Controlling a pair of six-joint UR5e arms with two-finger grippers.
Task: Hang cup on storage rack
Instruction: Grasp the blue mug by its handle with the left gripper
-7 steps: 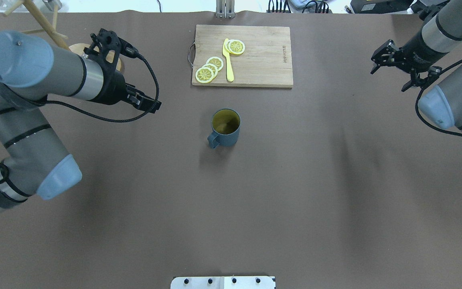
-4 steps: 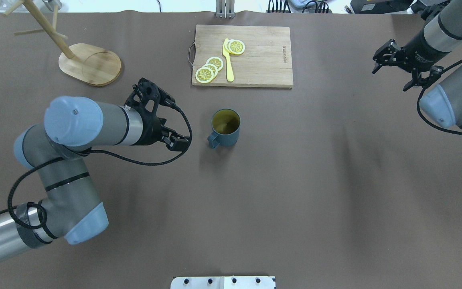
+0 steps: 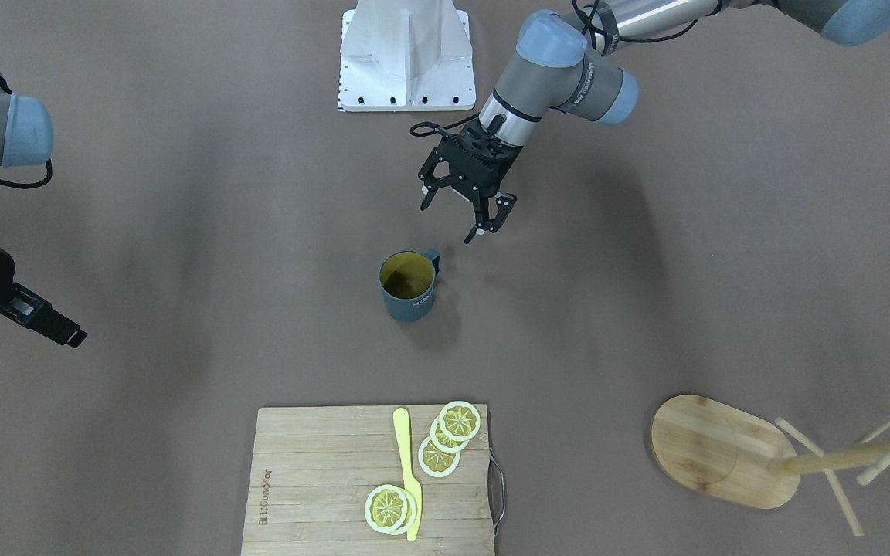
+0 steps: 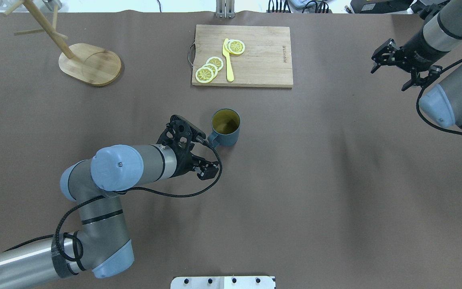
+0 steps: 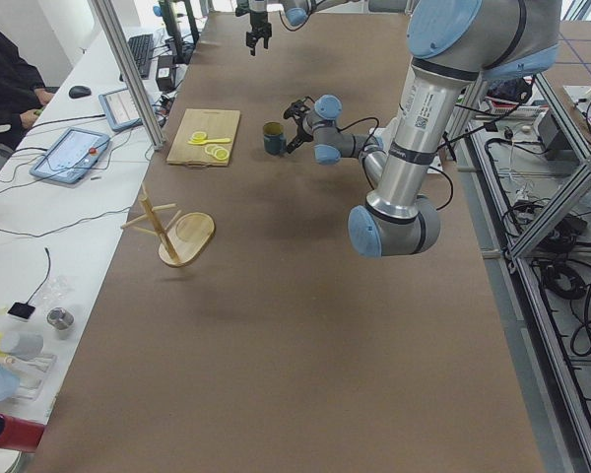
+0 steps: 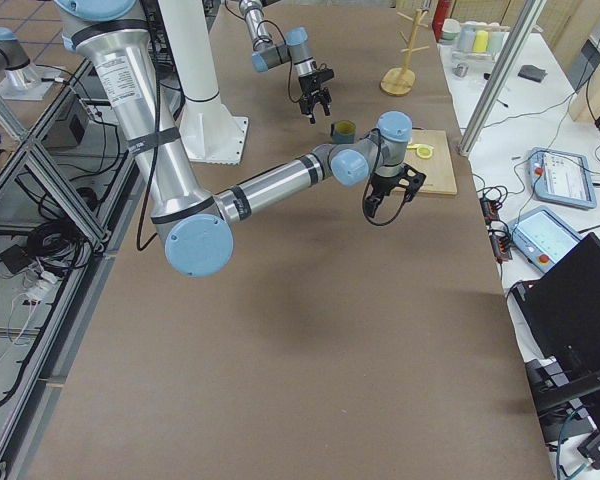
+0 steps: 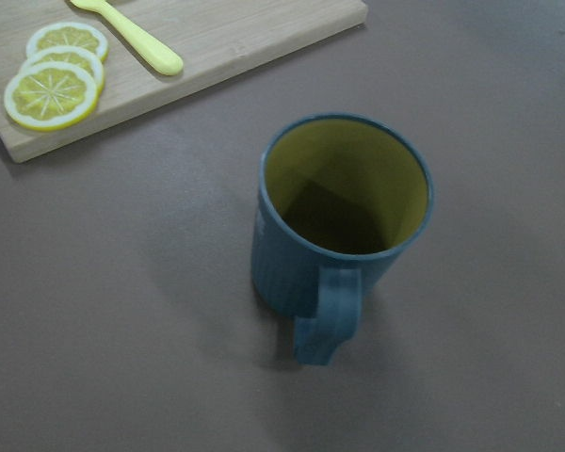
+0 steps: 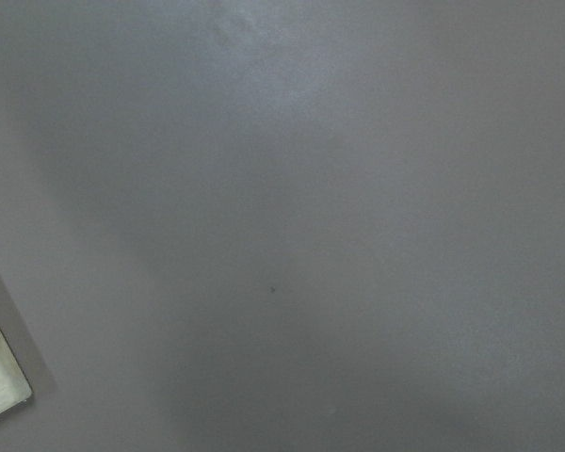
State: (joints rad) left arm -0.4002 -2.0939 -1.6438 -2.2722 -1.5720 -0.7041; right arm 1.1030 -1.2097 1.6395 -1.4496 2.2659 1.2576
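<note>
The dark teal-blue cup's opening [image 3: 407, 275] is much wider than the rack's slim wooden pegs [image 3: 800, 436], so I expect the cup to slide over a peg when the robot pushes it.
The dark teal-blue cup [image 4: 225, 127] stands upright mid-table, yellowish inside, its handle toward the near left. It also shows in the front view [image 3: 409, 287] and fills the left wrist view [image 7: 344, 226], where no fingers appear. My left gripper [image 3: 454, 218] is open and empty, held above the table just beside the handle; from overhead it [image 4: 186, 130] sits left of the cup. The wooden storage rack [image 4: 90, 64] stands at the far left corner, with nothing on its pegs. My right gripper [image 4: 389, 75] is open and empty at the far right.
A slatted cutting board [image 4: 255, 56] with a metal handle lies behind the cup. It carries several lemon slices [image 4: 209, 68] and a yellow knife [image 4: 228, 60]. The robot's white base plate [image 3: 406, 58] is at the near edge. The right wrist view shows brown table and a corner of the cutting board.
My left arm has swung from beside the rack across and down to the cup's handle side, uncovering the rack base. The gripper stays open. The right arm barely moved; the cup has not moved.
</note>
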